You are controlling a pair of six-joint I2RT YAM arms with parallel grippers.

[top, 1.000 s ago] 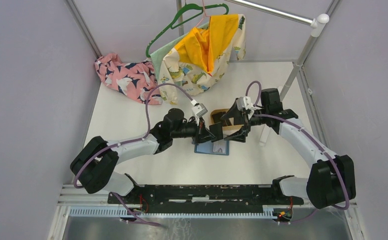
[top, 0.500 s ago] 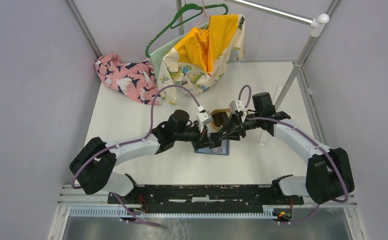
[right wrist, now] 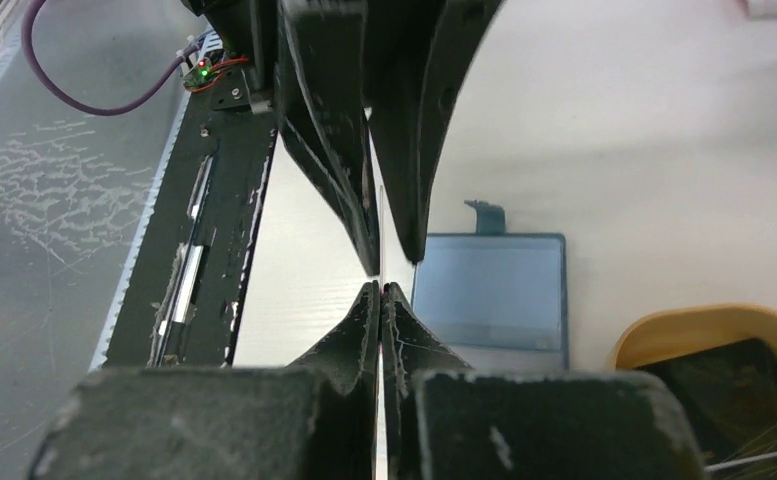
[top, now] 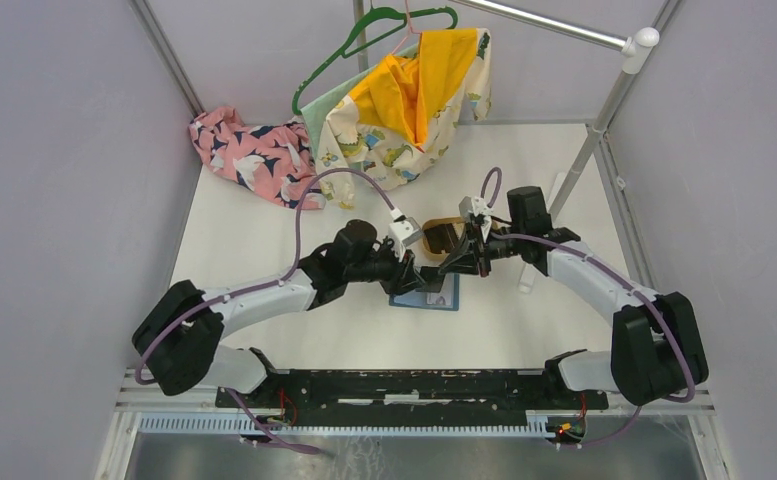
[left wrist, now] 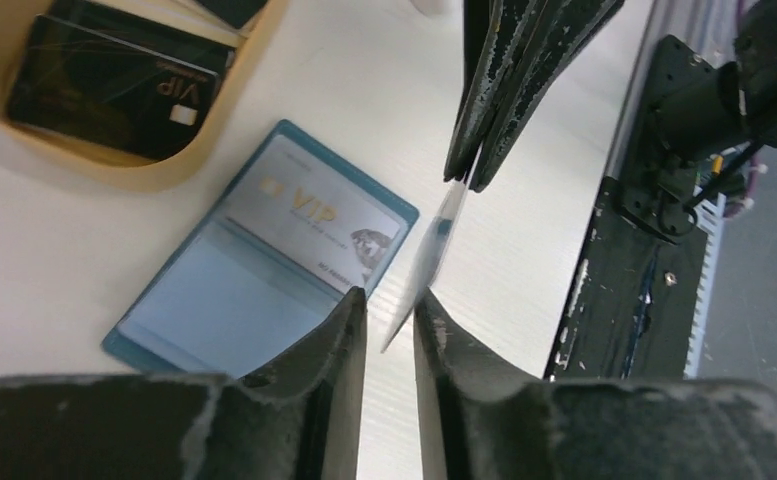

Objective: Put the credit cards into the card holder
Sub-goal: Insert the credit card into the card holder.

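Note:
Both of the robot's grippers are at the credit card while the card holder lies loose (right wrist: 494, 290), so next the left gripper moves away from the card and holds the card holder's tab (right wrist: 488, 217).
The card holder (left wrist: 214, 300) lies open and flat on the table, teal, with a pale VIP card (left wrist: 309, 215) in its pocket; it also shows under the two grippers in the top view (top: 429, 298). Above it a black credit card (left wrist: 429, 250) hangs edge-on. My right gripper (right wrist: 382, 288) is shut on its upper end. Its lower end stands in the gap of my left gripper (left wrist: 389, 300), whose jaws are open round it. Dark credit cards (left wrist: 114, 75) lie in a tan wooden tray (left wrist: 164, 175).
The tray (top: 442, 235) sits just behind the card holder. Patterned clothes (top: 249, 150) and a green hanger (top: 364, 45) with a yellow garment lie at the back. A white rack pole (top: 604, 110) stands at the right. The black front rail (top: 404, 385) runs along the near edge.
My right gripper has come in from the right and shut on the black card. My left gripper, shut on that card before, has opened its jaws.

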